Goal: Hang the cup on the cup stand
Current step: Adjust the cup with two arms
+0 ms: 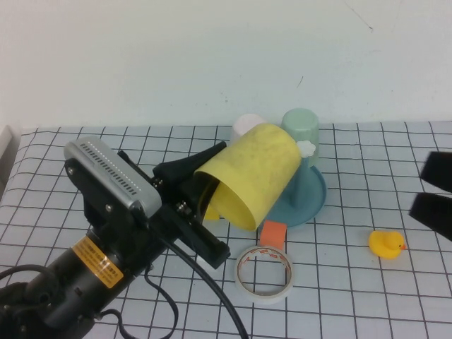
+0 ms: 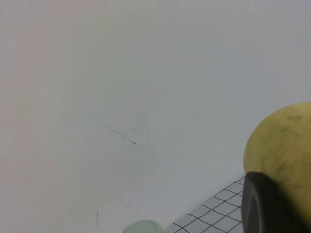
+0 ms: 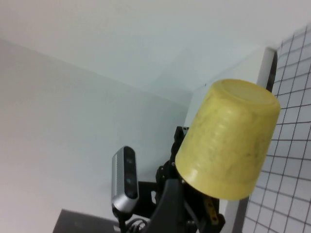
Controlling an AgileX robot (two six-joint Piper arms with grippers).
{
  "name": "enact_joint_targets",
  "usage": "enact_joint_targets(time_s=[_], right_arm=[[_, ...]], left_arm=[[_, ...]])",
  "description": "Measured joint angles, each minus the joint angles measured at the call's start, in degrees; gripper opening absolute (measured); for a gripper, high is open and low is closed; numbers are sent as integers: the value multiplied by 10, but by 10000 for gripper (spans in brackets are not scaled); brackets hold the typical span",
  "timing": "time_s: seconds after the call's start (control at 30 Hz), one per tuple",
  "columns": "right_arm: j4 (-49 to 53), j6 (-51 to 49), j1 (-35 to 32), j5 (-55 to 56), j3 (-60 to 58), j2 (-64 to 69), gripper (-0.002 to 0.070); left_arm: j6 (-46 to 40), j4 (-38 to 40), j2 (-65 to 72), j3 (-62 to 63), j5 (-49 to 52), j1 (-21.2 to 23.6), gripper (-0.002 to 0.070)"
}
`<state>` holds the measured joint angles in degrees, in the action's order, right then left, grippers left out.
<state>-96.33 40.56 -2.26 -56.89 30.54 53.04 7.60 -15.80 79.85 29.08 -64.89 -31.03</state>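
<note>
A free peg [image 1: 304,169] stands in front of the mint green cup. I should expect a matching peg to be hidden behind the yellow cup [image 1: 256,169].
My left gripper [image 1: 207,185] is shut on the rim of the yellow cup [image 1: 254,173]. It holds the cup raised and tilted, base pointing up and away, right over the near left side of the light blue cup stand [image 1: 314,205]. A white flower knob [image 1: 306,147] shows beside the cup's base. The cup also shows in the left wrist view [image 2: 286,141] behind one dark finger [image 2: 267,208], and in the right wrist view [image 3: 228,136]. My right gripper [image 1: 432,192] is open and empty at the right edge of the table.
A mint green cup [image 1: 300,127] sits upside down on a stand peg, and a pale pink cup [image 1: 247,126] is behind the yellow one. A tape ring [image 1: 265,274], an orange block [image 1: 272,234] and a rubber duck [image 1: 385,244] lie on the grid mat.
</note>
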Motion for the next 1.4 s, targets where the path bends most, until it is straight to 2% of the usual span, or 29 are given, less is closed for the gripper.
enact_joint_targets(time_s=[0.33,0.6,0.93,1.4], right_arm=[[0,1,142,136,75,92,685],[-2,-1,211,157,171,201,685],[-7,-14,255,162,244,313,685],[-9,-14,289,181,314,359,685]], left_arm=[[3,13,0,2,0,0,6],[3,18,0,2,0,0,6],[3,58,1,2,3,0,6],[-3,62,2,3,-6,0,6]])
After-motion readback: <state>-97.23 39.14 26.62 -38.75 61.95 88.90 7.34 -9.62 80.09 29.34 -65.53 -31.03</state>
